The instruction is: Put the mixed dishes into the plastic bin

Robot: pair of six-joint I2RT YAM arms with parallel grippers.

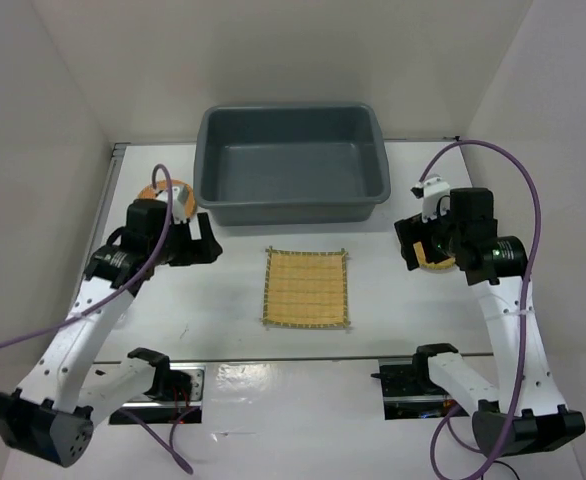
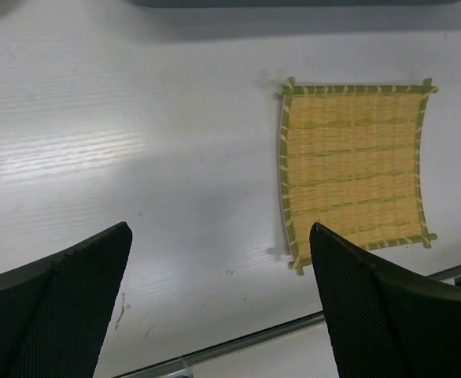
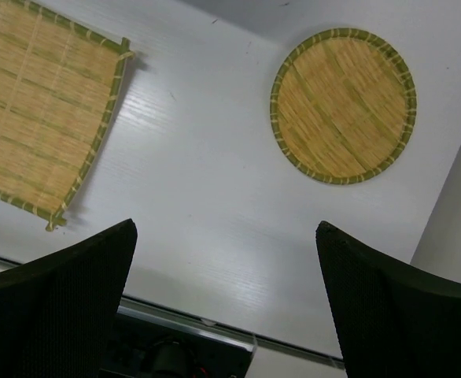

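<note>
The square yellow slat mat [image 1: 306,288] has bound green rods [image 1: 306,325] around it as a frame, so it will stay spread out flat when I lift it by one edge.
The grey plastic bin [image 1: 293,210] stands at the back centre and looks empty. The square yellow slat mat [image 1: 307,287] lies flat in front of it; it also shows in the left wrist view [image 2: 352,165] and the right wrist view [image 3: 42,110]. One round woven disc [image 1: 158,192] lies left of the bin, partly hidden by my left arm. The other disc [image 3: 343,105] lies on the right, mostly hidden under my right gripper [image 1: 413,248]. My left gripper [image 2: 219,232] is open and empty, above the table left of the mat. My right gripper [image 3: 226,228] is open and empty. No glass cups are in view.
White walls enclose the table on the left, back and right; the right wall [image 3: 459,205] is close to the right disc. A metal strip [image 1: 293,357] runs along the table's front edge by the arm bases. Purple cables loop from both arms.
</note>
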